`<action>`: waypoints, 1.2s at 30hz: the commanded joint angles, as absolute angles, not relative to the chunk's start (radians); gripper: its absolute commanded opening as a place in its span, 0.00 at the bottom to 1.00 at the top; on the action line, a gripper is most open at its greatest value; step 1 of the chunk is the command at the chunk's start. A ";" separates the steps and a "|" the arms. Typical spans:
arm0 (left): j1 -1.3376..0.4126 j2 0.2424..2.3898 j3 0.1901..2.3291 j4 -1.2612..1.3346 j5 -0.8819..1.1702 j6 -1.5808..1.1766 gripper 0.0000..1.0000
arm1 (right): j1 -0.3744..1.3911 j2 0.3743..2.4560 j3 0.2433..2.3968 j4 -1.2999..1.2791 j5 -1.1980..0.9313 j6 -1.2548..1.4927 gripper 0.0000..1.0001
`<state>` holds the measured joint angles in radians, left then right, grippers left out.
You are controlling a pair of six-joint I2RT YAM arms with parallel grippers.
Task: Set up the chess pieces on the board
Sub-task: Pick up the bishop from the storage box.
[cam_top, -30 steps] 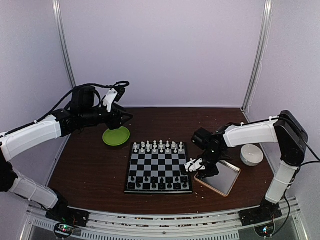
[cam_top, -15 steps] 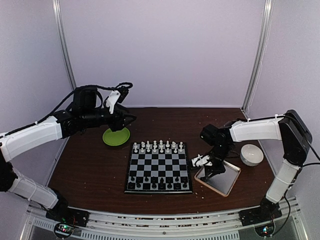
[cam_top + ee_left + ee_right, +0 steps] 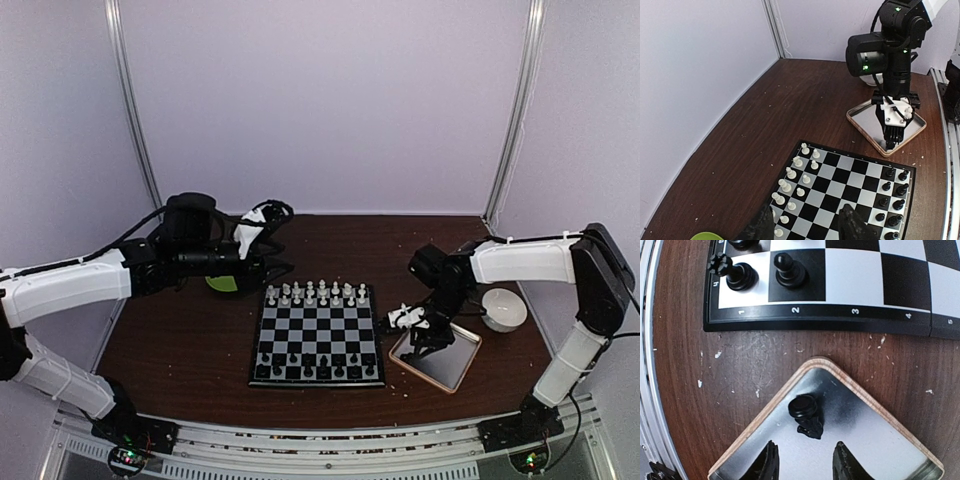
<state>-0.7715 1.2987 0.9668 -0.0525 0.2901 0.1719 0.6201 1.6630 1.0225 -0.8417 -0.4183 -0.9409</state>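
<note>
I should lift the black piece [image 3: 806, 415] with my right gripper and hand it to my left gripper before setting it up, because it lies on its side in the corner of the tray.
The board [image 3: 316, 335] lies mid-table, with white chess pieces [image 3: 315, 293] on its two far rows and black chess pieces [image 3: 315, 370] on its near rows. My left gripper [image 3: 275, 258] is open and empty, hovering over the board's white end; in the left wrist view [image 3: 807, 227] the white pieces [image 3: 795, 175] show between its fingers. My right gripper [image 3: 425, 335] is open over the metallic tray [image 3: 455, 358]. In the right wrist view [image 3: 805, 465] one black piece [image 3: 806, 415] lies on its side on the tray [image 3: 840, 377], just ahead of the fingers and untouched.
A white bowl [image 3: 503, 309] stands right of the tray. A green plate [image 3: 222, 283] is mostly hidden behind my left arm. The board's corner with two black pieces [image 3: 740, 272] lies just beyond the tray. Walls close in at the back and sides.
My left arm has swung right from above the green plate to the board's far left corner. My right gripper has moved slightly up and to the right, staying over the tray.
</note>
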 commanded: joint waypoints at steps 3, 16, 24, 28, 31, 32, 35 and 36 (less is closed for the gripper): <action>-0.769 1.312 0.986 -0.005 0.281 0.197 0.45 | 0.679 1.691 1.019 -0.801 -0.363 -0.946 0.38; -0.770 1.311 0.983 -0.005 0.285 0.203 0.45 | 0.713 1.760 1.013 -0.755 -0.236 -0.916 0.36; -0.772 1.315 0.984 0.000 0.289 0.202 0.45 | 0.713 1.742 0.999 -0.727 -0.279 -0.899 0.20; -0.782 1.317 0.981 0.000 0.290 0.209 0.45 | 0.712 1.736 1.003 -0.750 -0.301 -0.906 0.15; -0.801 1.319 0.978 0.000 0.281 0.223 0.44 | 0.696 1.721 1.010 -0.780 -0.330 -0.905 0.13; -0.812 1.319 0.976 0.000 0.272 0.233 0.44 | 0.686 1.713 1.014 -0.792 -0.341 -0.907 0.13; -0.859 1.324 0.974 -0.004 0.240 0.280 0.44 | 0.648 1.682 1.030 -0.833 -0.391 -0.910 0.13; -0.881 1.327 0.975 -0.006 0.227 0.300 0.44 | 0.637 1.672 1.035 -0.848 -0.409 -0.911 0.13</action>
<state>-0.8230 1.3151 0.9668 -0.0525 0.2665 0.2253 0.6819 1.7237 1.0218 -0.7666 -0.3355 -0.9104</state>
